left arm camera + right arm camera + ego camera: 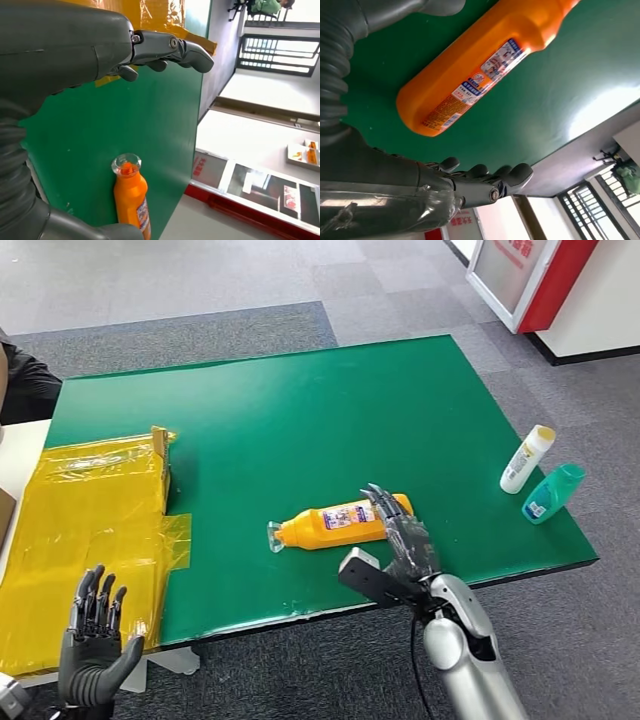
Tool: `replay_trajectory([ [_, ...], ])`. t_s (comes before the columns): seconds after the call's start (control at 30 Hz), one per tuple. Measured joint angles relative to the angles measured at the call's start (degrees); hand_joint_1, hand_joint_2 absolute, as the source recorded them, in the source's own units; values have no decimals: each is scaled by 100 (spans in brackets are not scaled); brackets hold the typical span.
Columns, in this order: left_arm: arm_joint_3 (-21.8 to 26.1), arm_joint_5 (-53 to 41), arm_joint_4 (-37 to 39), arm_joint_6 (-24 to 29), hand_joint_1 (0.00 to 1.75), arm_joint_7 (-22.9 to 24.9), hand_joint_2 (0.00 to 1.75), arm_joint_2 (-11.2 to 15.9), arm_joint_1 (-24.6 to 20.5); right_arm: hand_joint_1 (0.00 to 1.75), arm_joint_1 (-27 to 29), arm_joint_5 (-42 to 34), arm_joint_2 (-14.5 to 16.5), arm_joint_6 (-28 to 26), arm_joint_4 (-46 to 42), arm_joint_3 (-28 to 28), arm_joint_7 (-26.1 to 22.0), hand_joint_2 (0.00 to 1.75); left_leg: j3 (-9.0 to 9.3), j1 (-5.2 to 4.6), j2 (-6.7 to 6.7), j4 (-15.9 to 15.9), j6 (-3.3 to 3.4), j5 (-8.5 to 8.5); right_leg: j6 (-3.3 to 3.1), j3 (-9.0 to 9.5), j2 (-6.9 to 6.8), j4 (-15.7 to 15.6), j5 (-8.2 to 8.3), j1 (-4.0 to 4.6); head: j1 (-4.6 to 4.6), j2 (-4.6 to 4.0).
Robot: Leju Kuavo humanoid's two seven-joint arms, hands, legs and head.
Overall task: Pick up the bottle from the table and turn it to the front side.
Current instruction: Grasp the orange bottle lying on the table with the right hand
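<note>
I expect the orange bottle to show its hidden front label when I turn it, because the label facing up has a block of small print on it.
An orange bottle with a clear cap lies on its side on the green table, cap toward my left. Its printed label faces up. My right hand hovers open over the bottle's base end, fingers stretched out and apart from it; the right wrist view shows the bottle between thumb and fingers with no contact. My left hand is open, fingers spread, low at the table's near left corner. From the left wrist, the bottle's cap end shows past the left hand's fingers.
A yellow plastic-wrapped package covers the table's left end. A white bottle and a teal bottle stand near the right edge. A person's dark sleeve is at the far left. A red-and-white stand rises beyond the table.
</note>
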Motion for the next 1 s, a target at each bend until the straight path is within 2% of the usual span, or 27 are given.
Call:
replay_trajectory([
  [0.13, -66, 13, 106, 38, 0, -13, 175, 84, -58, 0, -553, 214, -343, 208, 533, 45, 231, 175, -2, 0, -1, 0, 4, 10, -1, 0, -3, 0, 4, 0, -1, 0],
  [0.33, -183, 46, 236, 103, 0, -29, 175, 210, -145, 0, -1238, 302, -678, 614, 1287, 223, 455, 175, -5, 0, 0, 0, 0, 12, -6, -6, -2, 1, 8, 1, -2, 0],
  [0.6, -498, 226, 598, 266, 0, -156, 175, 499, -378, 0, -2802, 106, -1212, 1479, 3352, 872, 472, 175, -8, -1, -3, 1, 6, 27, 6, -4, -4, 1, 21, -2, 1, 0],
  [0.9, -781, 311, 946, 321, 0, -200, 175, 695, -581, 0, -3785, 64, -1307, 1766, 5004, 1489, 507, 175, -8, -1, -4, 1, 6, 30, 8, -6, -4, 1, 23, -2, 0, 0],
  [0.97, -838, 371, 1000, 360, 0, -201, 175, 734, -614, 30, -3922, 29, -1308, 1833, 5291, 1579, 478, 175, -8, -1, -4, 1, 6, 30, 7, -6, -3, 1, 23, -2, -1, 0],
  [1.0, -864, 402, 1022, 375, 0, -201, 175, 754, -627, 74, -3978, 0, -1308, 1865, 5411, 1615, 454, 175, -8, -1, -4, 1, 6, 30, 7, -6, -3, 1, 23, -2, 0, 0],
])
